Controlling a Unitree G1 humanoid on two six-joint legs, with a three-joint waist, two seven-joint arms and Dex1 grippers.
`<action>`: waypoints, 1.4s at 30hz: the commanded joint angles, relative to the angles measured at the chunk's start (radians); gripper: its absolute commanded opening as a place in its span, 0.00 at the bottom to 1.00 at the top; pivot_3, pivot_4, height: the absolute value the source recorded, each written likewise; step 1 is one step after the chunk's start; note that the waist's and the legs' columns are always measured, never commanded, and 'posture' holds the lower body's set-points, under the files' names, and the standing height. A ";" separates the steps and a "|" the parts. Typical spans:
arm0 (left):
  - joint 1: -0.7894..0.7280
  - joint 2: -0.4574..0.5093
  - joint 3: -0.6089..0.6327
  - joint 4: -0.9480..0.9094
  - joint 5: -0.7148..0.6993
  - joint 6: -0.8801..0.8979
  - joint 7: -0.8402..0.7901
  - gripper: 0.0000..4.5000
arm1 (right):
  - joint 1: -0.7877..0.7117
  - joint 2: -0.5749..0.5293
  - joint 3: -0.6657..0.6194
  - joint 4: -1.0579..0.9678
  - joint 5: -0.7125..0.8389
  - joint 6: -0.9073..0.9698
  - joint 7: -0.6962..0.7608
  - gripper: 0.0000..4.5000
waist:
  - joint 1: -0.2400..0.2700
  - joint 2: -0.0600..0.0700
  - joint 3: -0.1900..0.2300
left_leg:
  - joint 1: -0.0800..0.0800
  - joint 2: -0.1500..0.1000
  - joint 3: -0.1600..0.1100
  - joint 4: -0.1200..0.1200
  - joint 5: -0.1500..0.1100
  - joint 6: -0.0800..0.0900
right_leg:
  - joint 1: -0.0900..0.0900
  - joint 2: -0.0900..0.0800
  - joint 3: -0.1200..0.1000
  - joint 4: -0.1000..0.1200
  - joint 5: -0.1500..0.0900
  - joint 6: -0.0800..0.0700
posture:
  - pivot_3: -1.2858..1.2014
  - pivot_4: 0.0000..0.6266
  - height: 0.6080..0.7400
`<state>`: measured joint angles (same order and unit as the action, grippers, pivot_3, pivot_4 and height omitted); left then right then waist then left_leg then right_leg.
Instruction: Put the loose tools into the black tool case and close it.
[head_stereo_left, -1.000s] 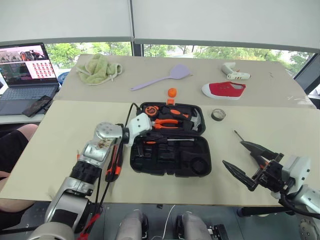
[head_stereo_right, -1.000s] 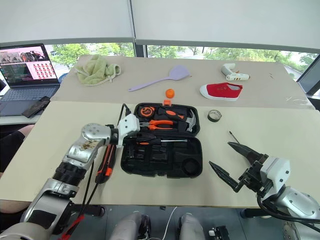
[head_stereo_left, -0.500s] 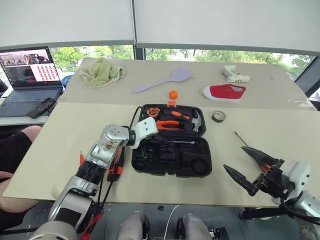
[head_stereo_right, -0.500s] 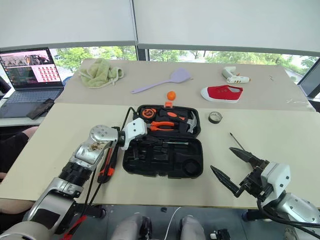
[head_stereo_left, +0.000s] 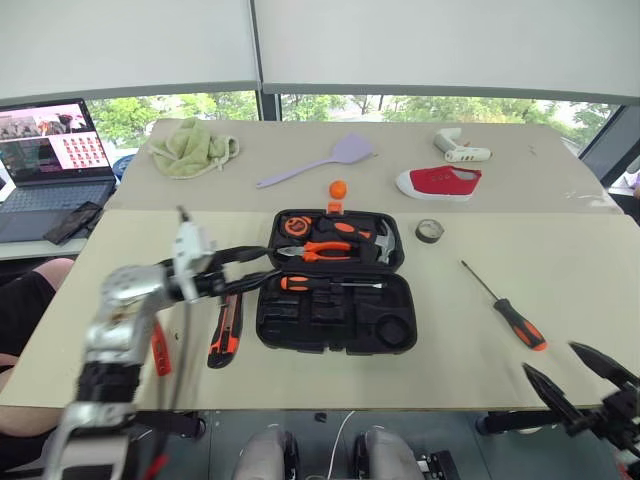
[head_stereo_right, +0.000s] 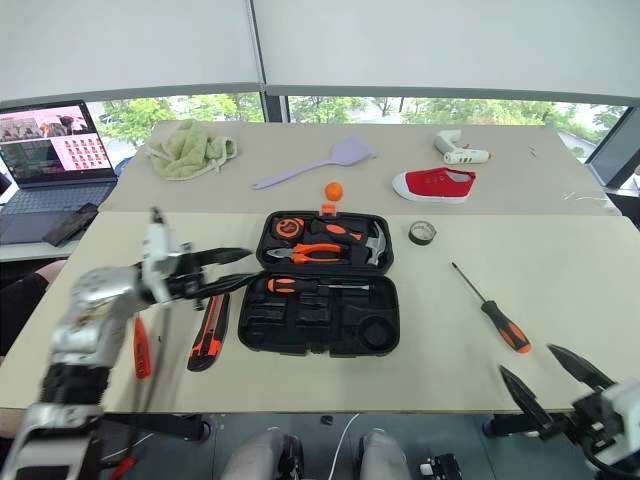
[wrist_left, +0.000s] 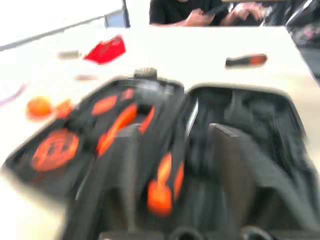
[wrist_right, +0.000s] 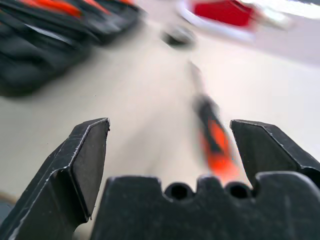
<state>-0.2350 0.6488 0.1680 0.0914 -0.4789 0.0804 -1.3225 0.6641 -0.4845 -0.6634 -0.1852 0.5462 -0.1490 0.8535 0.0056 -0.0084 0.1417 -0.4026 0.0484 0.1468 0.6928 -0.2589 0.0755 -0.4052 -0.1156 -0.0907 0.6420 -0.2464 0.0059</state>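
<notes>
The cased screwdriver has space (head_stereo_left: 366, 298) showing beside its slim stem, so I expect the loose screwdriver's handle (head_stereo_left: 521, 325) to fit in there when the robot lowers it into the black tool case.
The black tool case (head_stereo_left: 340, 342) lies open in the middle of the table. One orange-and-black screwdriver (head_stereo_left: 308, 284) rests in its near half. My left gripper (head_stereo_left: 272, 264) hovers open just left of the case, pointing at it, with nothing between its fingers. The utility knife (head_stereo_left: 226, 331) and the slim orange tester screwdriver (head_stereo_left: 160, 350) lie on the table left of the case. A second screwdriver (head_stereo_left: 506, 311) lies right of the case, and the tape roll (head_stereo_left: 429, 230) sits by the case's far right corner. My right gripper (head_stereo_left: 583, 379) is open at the near right edge, short of that screwdriver (wrist_right: 215, 142).
Orange-handled pliers (head_stereo_left: 325, 250) and a hammer (head_stereo_left: 385, 240) sit in the lid. Behind the case are an orange ball (head_stereo_left: 338, 188), a lilac spatula (head_stereo_left: 318, 164), a red shoe (head_stereo_left: 445, 182), a white glue gun (head_stereo_left: 460, 150) and a green cloth (head_stereo_left: 190, 150). A laptop (head_stereo_left: 45, 155) stands far left.
My left gripper has opened, let go of the screwdriver in the case and drawn back to the left. The right gripper has pulled back toward the near right edge, still open.
</notes>
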 joint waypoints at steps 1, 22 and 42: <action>0.142 0.073 0.131 -0.011 -0.026 -0.073 -0.037 0.95 | 0.050 0.018 -0.051 0.040 -0.014 -0.054 0.020 1.00 | 0.001 0.000 0.000 | 0.000 0.000 0.000 0.000 -0.003 -0.005 | 0.000 0.000 0.000 0.000 -0.001 0.001 | 0.52 0.24 1.00; 0.437 0.047 0.105 -0.414 -0.165 0.023 0.036 0.99 | -0.493 -0.541 0.308 0.228 -0.129 0.629 0.016 1.00 | 0.007 0.001 0.002 | -0.004 -0.002 -0.001 -0.001 -0.001 0.000 | -0.004 -0.005 -0.004 -0.001 -0.001 -0.002 | 0.52 0.24 1.00; 0.408 -0.026 0.118 -0.451 -0.235 0.032 0.166 1.00 | -0.772 -0.562 0.361 0.262 -0.184 0.279 0.235 0.22 | -0.006 0.003 0.005 | -0.004 0.001 0.001 0.000 -0.001 0.000 | -0.002 0.001 -0.001 -0.002 -0.001 0.000 | 0.52 0.24 1.00</action>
<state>0.1664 0.6197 0.2432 -0.3305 -0.6782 0.1117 -1.1647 -0.0510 -1.0329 -0.2801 0.1782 0.3031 0.2181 1.0034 -0.0004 -0.0054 0.1469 -0.4063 0.0495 0.1479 0.6928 -0.2597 0.0752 -0.4077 -0.1137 -0.0916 0.6400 -0.2472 0.0060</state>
